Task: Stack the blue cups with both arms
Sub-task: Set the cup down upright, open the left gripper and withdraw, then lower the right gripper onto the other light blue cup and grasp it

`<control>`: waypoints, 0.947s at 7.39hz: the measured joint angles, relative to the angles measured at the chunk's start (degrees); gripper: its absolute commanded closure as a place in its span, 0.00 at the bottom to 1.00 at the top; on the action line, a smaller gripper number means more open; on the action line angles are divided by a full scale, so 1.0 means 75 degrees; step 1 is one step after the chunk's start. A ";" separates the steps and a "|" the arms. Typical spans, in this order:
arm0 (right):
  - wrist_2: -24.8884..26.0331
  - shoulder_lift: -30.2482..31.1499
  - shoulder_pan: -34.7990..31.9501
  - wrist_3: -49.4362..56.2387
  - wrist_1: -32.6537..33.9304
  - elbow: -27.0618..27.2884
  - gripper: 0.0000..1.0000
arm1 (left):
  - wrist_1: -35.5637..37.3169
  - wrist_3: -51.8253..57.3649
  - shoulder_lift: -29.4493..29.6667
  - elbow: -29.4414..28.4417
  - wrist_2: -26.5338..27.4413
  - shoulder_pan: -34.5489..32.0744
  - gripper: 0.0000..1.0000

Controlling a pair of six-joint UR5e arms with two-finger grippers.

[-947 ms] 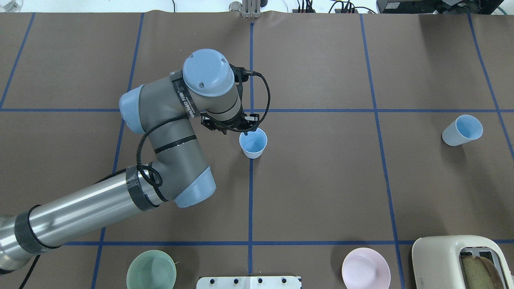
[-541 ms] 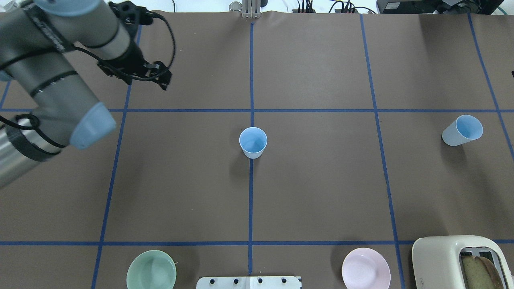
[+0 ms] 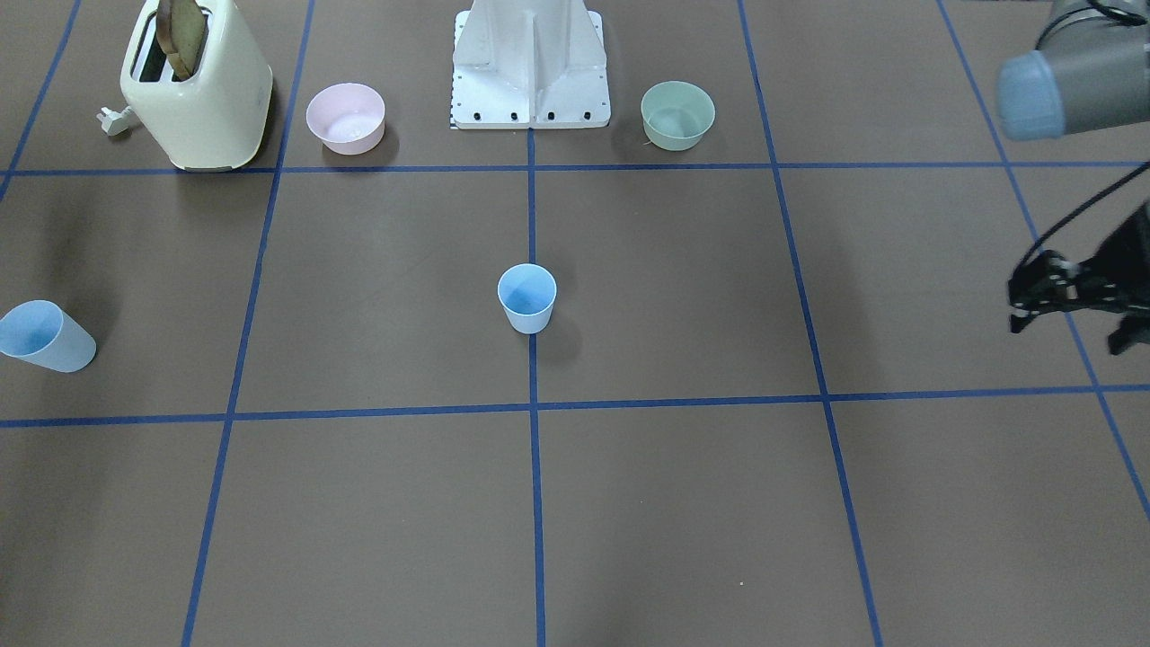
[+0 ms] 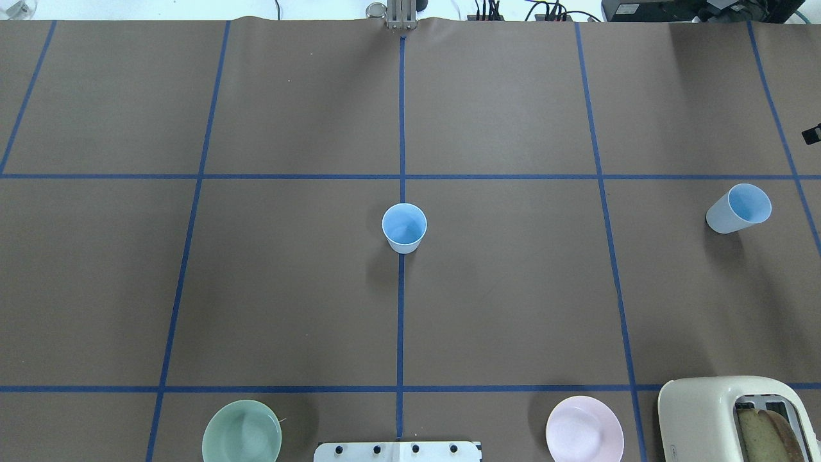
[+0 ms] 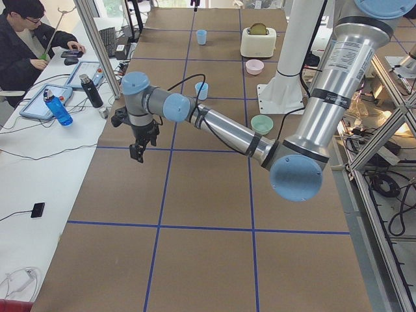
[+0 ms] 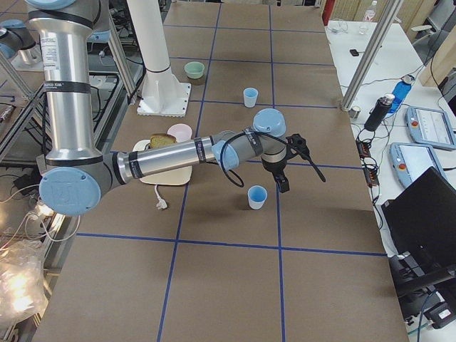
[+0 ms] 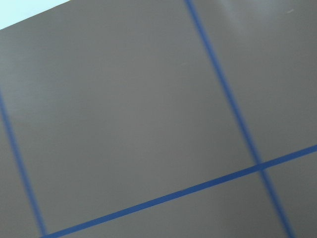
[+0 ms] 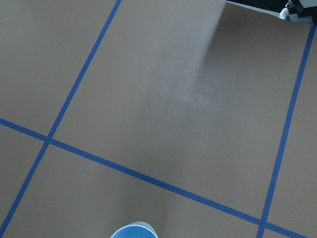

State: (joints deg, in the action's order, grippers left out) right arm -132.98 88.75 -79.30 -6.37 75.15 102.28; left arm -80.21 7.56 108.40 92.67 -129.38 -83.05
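Note:
The centre blue cup's opening (image 3: 527, 287) is wider than its base, so I expect the other blue cup (image 3: 49, 336) to sit almost completely inside when I lower it.
One blue cup (image 4: 404, 228) stands upright at the table's centre, also in the front view (image 3: 527, 298). The second blue cup (image 4: 737, 208) stands at the right side in the top view, but at the left in the front view (image 3: 45, 337). My left gripper (image 3: 1067, 334) hangs above the table's left end, far from both cups, with fingers apart and empty. My right gripper (image 6: 283, 183) hovers just beyond the second cup (image 6: 257, 197). Only a black sliver of it (image 4: 811, 133) shows overhead, so I cannot tell its state. The cup's rim shows in the right wrist view (image 8: 133, 230).
A cream toaster (image 4: 737, 417) with bread, a pink bowl (image 4: 584, 428) and a mint-green bowl (image 4: 241, 431) stand along the robot's edge beside the white pedestal (image 3: 530, 63). An operator (image 5: 26, 39) sits at a side table with bottles.
My left arm has pulled away from the centre cup to the left and left the overhead view. The cup stays upright. A black sliver has entered at the right edge.

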 measured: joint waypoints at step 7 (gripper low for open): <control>0.0451 -0.0216 0.1166 0.0058 -0.0268 -0.1203 0.02 | -0.0922 0.2104 -0.1514 -0.1589 -0.0433 -0.1324 0.02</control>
State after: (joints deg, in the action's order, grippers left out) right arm -129.59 87.14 -70.55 -5.93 73.14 93.26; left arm -87.13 23.34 97.04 80.75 -132.62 -92.98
